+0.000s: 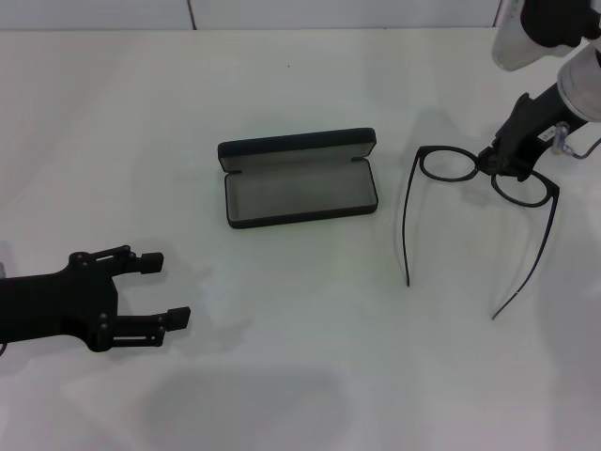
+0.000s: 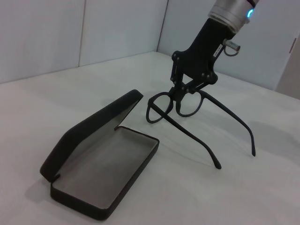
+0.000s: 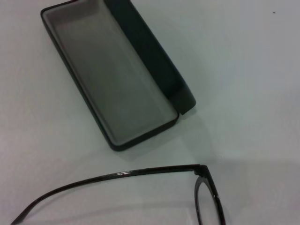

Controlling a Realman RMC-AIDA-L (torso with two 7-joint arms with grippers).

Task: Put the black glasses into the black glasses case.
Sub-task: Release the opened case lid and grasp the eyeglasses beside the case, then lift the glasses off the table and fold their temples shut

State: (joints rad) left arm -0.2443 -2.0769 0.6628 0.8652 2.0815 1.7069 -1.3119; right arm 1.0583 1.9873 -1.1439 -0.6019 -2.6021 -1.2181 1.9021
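Note:
The temple arms [image 1: 405, 216] stick out unfolded, so the robot's right gripper should raise the black glasses over the black glasses case [image 1: 300, 183] so that the left gripper can take the bridge of the glasses.
The black glasses [image 1: 447, 164] are at the right of the white table, temple arms unfolded and pointing toward me. My right gripper [image 1: 493, 162] is shut on their bridge. In the left wrist view the front frame [image 2: 161, 110] stands raised under the right gripper [image 2: 179, 91], with the temple tips down at the table. The black glasses case [image 1: 296, 188] lies open in the middle, grey lining up and lid standing at the far side, apart from the glasses on their left. The case also shows in the left wrist view [image 2: 105, 168] and in the right wrist view [image 3: 117, 84]. My left gripper [image 1: 174, 289] is open and empty at the near left.
The white table [image 1: 300, 376] stretches around both things. A wall panel edge runs along the far side [image 1: 188, 14]. One temple arm [image 3: 122, 174] and part of a lens rim show in the right wrist view.

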